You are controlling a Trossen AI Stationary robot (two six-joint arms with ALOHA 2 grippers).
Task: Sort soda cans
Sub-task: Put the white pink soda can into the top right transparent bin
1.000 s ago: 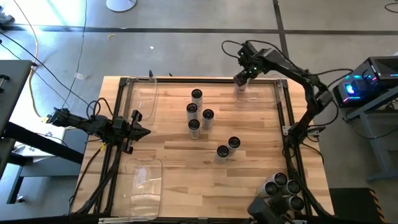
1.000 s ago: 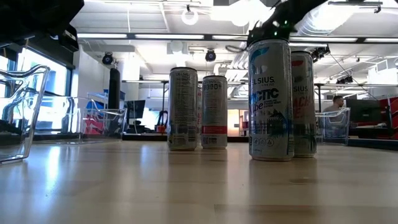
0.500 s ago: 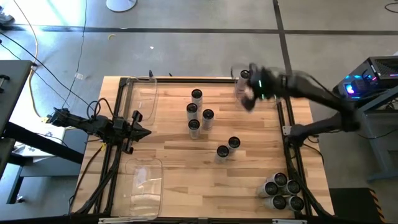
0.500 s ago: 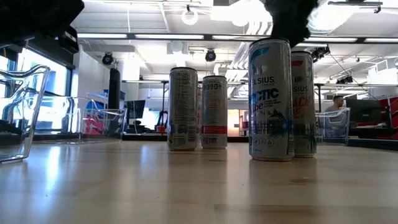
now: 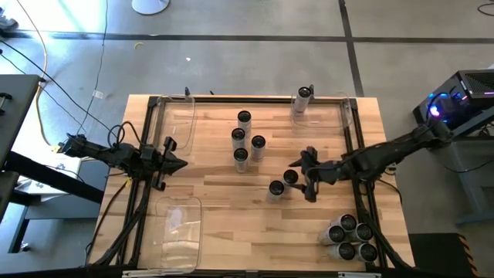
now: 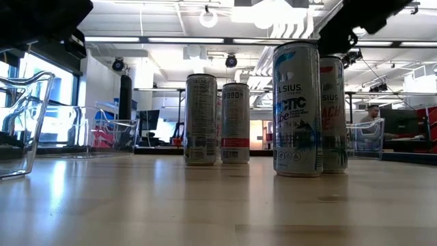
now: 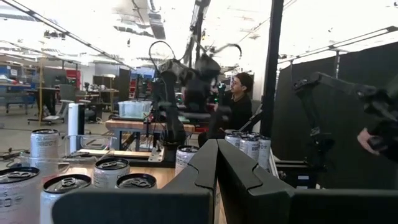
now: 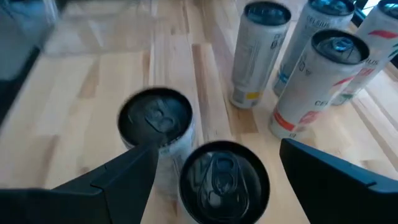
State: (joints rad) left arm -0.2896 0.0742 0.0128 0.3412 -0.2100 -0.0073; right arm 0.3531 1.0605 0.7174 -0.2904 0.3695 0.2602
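Note:
The nearer can (image 5: 290,177) is standing upright between the open fingers of my right gripper. I should reach in next until the fingers close around its body (image 6: 333,116).
Two dark-topped soda cans stand side by side right of the table's middle: one (image 5: 290,177) and one (image 5: 276,188). My right gripper (image 5: 306,174) is open and level with them, reaching in from the table's right. In the right wrist view its fingers stand on either side of the nearer can (image 8: 224,180), and the other can (image 8: 155,118) is just beyond. Several more cans (image 5: 244,139) stand at the middle. One can (image 5: 304,94) stands in the far right bin (image 5: 328,116). My left gripper (image 5: 176,164) waits shut at the left edge.
A cluster of cans (image 5: 349,235) stands at the near right corner. Clear bins sit at the far left (image 5: 174,116) and near left (image 5: 177,224). Black frame rails (image 5: 143,201) run along the table's sides. Bare wood lies between the middle cans and the left bins.
My right gripper has left the far right bin, where a can stays standing upright. It has swung toward the near edge and come down beside the pair of cans right of the middle.

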